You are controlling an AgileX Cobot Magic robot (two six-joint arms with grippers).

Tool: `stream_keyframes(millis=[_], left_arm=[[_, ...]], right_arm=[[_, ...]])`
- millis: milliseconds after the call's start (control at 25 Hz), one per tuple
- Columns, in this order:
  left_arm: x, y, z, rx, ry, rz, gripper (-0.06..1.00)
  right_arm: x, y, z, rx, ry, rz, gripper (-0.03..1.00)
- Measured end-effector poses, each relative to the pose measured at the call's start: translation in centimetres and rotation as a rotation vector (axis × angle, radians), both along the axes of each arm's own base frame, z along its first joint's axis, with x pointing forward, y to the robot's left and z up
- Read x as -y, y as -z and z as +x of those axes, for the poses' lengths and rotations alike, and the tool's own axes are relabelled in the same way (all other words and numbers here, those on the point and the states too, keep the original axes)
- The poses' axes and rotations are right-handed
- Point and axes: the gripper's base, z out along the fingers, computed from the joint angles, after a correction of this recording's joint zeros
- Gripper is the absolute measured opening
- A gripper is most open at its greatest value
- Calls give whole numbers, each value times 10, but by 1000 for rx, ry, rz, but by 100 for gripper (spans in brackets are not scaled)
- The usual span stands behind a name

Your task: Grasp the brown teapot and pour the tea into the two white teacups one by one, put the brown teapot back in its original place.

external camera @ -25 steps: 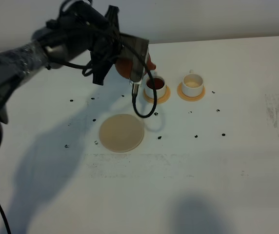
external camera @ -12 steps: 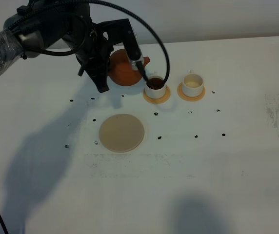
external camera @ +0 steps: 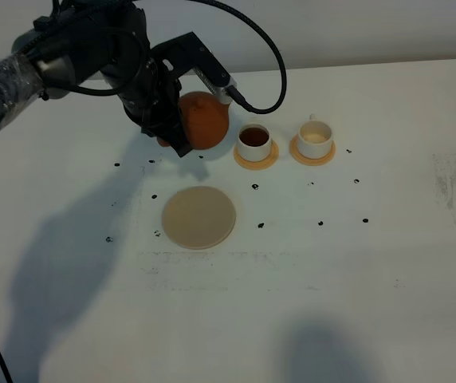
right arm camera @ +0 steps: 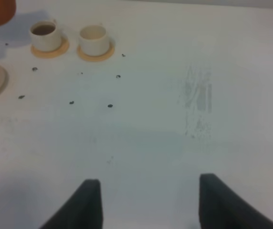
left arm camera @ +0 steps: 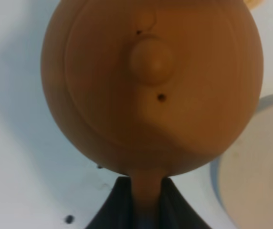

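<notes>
I can see that one white teacup is pale inside, so next I bring the brown teapot behind the tea-filled cup with my left gripper and pour into the pale cup too.
The brown teapot hangs upright above the table, left of the cups, its spout hidden. My left gripper is shut on its loop handle; in the left wrist view the handle sits between the dark fingers under the lidded body. The left white teacup holds dark tea; the right one looks pale inside. The beige disc lies bare in front of the teapot. My right gripper is open and empty, far from the cups.
Each cup stands on a small orange-tan coaster. Small dark specks dot the white table around the disc and cups. A scuffed grey patch marks the right side. The left arm's cable loops above the cups.
The teapot has tipped back from the left cup to upright and moved left, away from it. The left cup now holds dark tea.
</notes>
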Motion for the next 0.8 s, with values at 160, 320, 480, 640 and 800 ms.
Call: stream_keyframes(millis=[160, 320, 480, 640, 800], left_arm=[[2, 15, 2, -42, -59, -11, 10], [2, 31, 4, -75, -108, -10, 10], [3, 47, 6, -99, -138, -7, 10], [2, 52, 7, -106, -169, -12, 10], [2, 50, 7, -103, -174, -15, 10]], right_arm=[[0, 0, 0, 0, 0, 0, 47], [0, 0, 0, 0, 0, 0, 47], [0, 0, 0, 0, 0, 0, 47], [0, 0, 0, 0, 0, 0, 47], [0, 0, 0, 0, 0, 0, 47]])
